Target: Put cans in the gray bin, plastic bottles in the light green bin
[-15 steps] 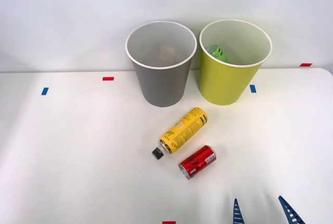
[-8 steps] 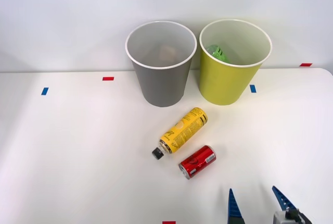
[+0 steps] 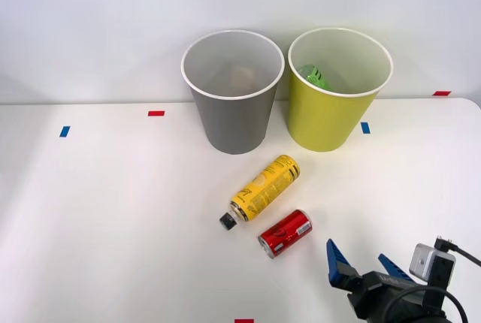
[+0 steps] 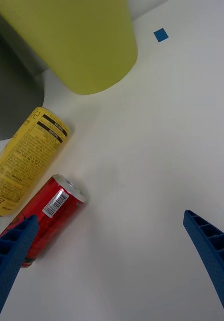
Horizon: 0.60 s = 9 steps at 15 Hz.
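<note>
The red can (image 3: 285, 233) has a white gap (image 3: 273, 213) between it and the yellow plastic bottle, so the can will rise by itself and the bottle will stay still when I lift.
A short red can (image 3: 285, 233) (image 4: 47, 217) lies on its side on the white table. Just beyond it lies the yellow plastic bottle (image 3: 263, 189) (image 4: 25, 160), black cap pointing toward the near left. The gray bin (image 3: 231, 92) (image 4: 9, 100) and the light green bin (image 3: 337, 90) (image 4: 79, 40) stand side by side at the back, the green one holding something green. My right gripper (image 3: 362, 263) (image 4: 114, 263) is open near the table's front edge, right of the can, with nothing between its fingers.
Small red tape marks (image 3: 155, 113) and blue tape marks (image 3: 365, 128) dot the table (image 3: 113, 210). A white wall rises behind the bins. The table's right corner curves away near the far right.
My right gripper has come further in from the front right edge, toward the can. Its arm and wrist camera now show. The can, bottle and bins have not moved.
</note>
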Available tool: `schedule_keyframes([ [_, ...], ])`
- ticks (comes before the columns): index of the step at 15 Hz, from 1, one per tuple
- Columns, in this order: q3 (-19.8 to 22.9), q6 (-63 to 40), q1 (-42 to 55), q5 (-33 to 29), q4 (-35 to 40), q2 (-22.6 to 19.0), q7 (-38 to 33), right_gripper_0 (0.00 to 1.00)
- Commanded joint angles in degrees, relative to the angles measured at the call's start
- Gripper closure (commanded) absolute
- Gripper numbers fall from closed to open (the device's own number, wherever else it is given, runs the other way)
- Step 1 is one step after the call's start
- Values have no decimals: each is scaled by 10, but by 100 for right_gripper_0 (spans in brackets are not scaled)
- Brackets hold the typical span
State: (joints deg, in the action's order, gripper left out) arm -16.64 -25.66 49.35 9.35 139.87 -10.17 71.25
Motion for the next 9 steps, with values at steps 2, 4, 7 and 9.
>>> schedule_keyframes([
  [2, 29, -171, -97, 4, 36, -49, -164, 0],
  [4, 25, -266, -137, 8, 68, -76, -293, 0],
  [7, -1, -322, -192, 15, 80, -122, -466, 0],
  [9, -21, -322, -216, 15, 80, -159, -544, 0],
])
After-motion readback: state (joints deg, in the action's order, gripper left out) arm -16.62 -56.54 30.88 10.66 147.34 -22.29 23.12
